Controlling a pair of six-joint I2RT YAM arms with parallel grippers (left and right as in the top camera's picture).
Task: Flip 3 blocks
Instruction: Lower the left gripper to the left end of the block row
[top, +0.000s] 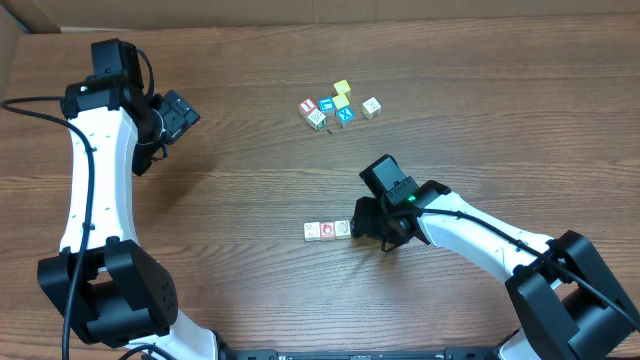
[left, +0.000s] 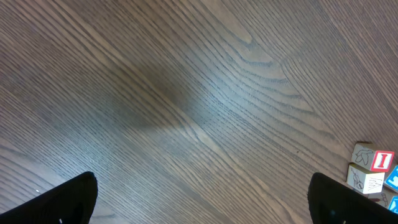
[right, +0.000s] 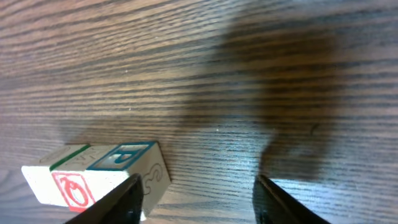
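Note:
The cream block at the opposite end (top: 312, 231) from the robot's right gripper on the block row stands free, so next the left gripper closes and braces that end (top: 305, 232).
Three small picture blocks lie in a row near the table's front: a cream one (top: 311, 231), one with a red ring on white (top: 327, 230) and a cream one (top: 343, 229). My right gripper (top: 363, 224) hovers just right of the row, open. In the right wrist view the row sits at the lower left, showing the red-ring face (right: 68, 188) and a blue-framed face (right: 124, 156). My right gripper (right: 199, 202) has nothing between its fingers, and its left finger (right: 124, 200) stands beside the end block. My left gripper (top: 182, 115) is wide open at the far left over bare wood.
A cluster of other cubes (top: 336, 105), yellow, blue-faced and cream, lies at the back centre. Some of them (left: 371, 172) show at the lower right edge of the left wrist view. The wooden table (top: 230, 200) stretches between the arms.

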